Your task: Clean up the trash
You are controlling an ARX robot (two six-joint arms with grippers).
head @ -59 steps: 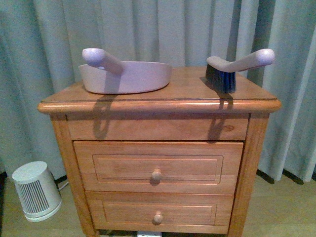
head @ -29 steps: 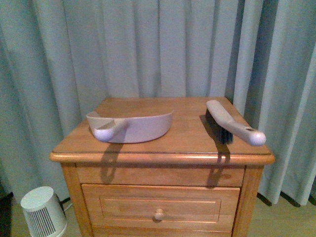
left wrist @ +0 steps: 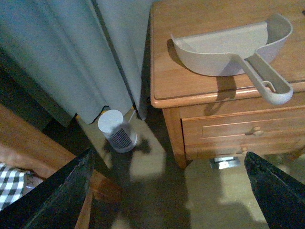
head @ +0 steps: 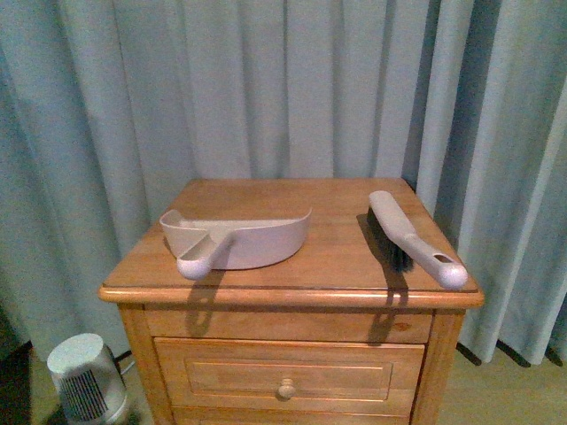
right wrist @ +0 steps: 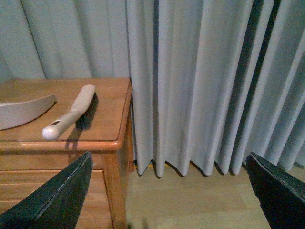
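The pale pink dustpan should keep the crumpled white paper ball in when I carry it, because a tall curved side goes along the dustpan's handle side.
No crumpled white paper ball shows in any view; the trash is out of view. A pale pink dustpan lies on the wooden nightstand, handle toward me; it also shows in the left wrist view. A hand brush with dark bristles lies at the nightstand's right side, also in the right wrist view. My left gripper is open and empty over the floor left of the nightstand. My right gripper is open and empty over the floor right of it. Neither arm shows in the front view.
Grey-blue curtains hang behind and beside the nightstand. A small white ribbed heater stands on the floor at its left, also in the left wrist view. A wooden furniture edge with checked cloth lies near the left gripper.
The front view has risen: the nightstand's top now shows from above and only one drawer is in sight. Dustpan and brush have kept their places on the nightstand.
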